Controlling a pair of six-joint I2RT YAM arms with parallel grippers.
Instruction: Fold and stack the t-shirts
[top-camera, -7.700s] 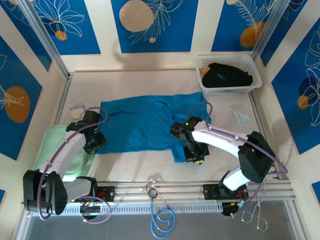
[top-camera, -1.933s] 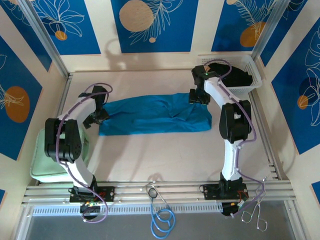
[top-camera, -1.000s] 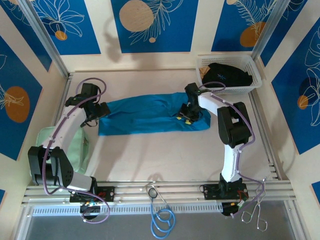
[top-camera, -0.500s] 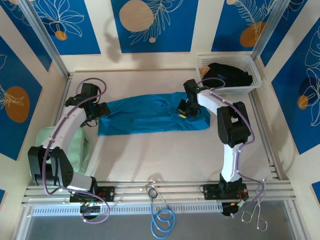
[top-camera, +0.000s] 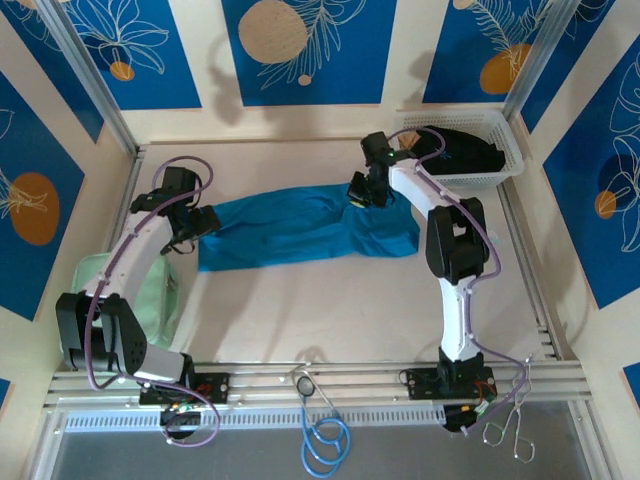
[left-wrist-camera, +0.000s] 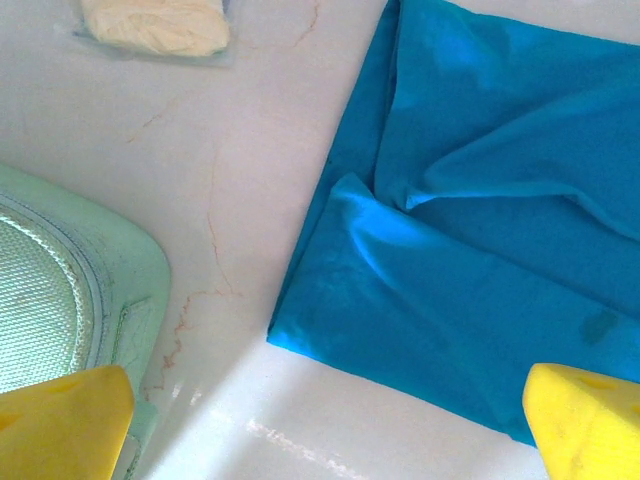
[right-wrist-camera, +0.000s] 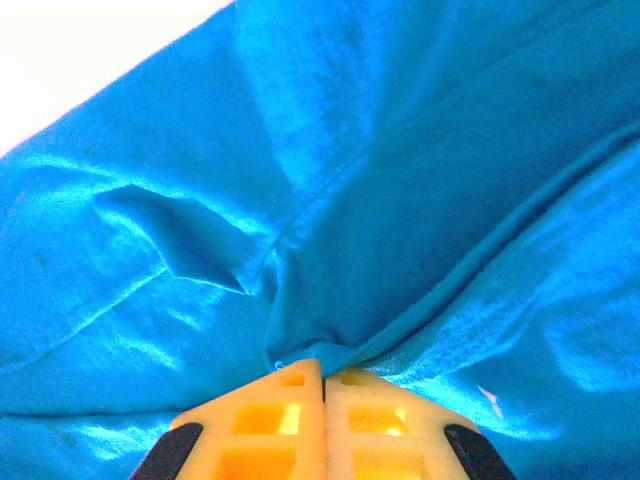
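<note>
The teal-blue t-shirt is lying as a crosswise band (top-camera: 290, 236). My left gripper should swing the t-shirt's end (top-camera: 214, 254) next to the pale green pad toward the near bar before it folds further.
A teal-blue t-shirt (top-camera: 300, 228) lies as a long folded band across the middle of the table. My right gripper (top-camera: 360, 190) is at its far edge near the right end, shut on a pinch of the teal cloth (right-wrist-camera: 400, 150); the yellow jaws (right-wrist-camera: 323, 365) meet with fabric bunched between them. My left gripper (top-camera: 200, 222) hovers open over the shirt's left end (left-wrist-camera: 480, 230), its yellow fingertips (left-wrist-camera: 60, 420) wide apart with nothing between them. The black t-shirt (top-camera: 460, 150) sits crumpled in the white basket.
The white mesh basket (top-camera: 505, 150) stands at the far right corner. A pale green pad (top-camera: 150, 295) lies at the left edge, also under my left wrist (left-wrist-camera: 60, 290). A cream packet (left-wrist-camera: 155, 22) rests beyond it. A blue cord (top-camera: 325, 445) lies by the near rail.
My right gripper closed on the teal shirt and drew back toward the far side, pulling the cloth with it. The left arm has moved up and sideways, and its gripper has opened wider.
</note>
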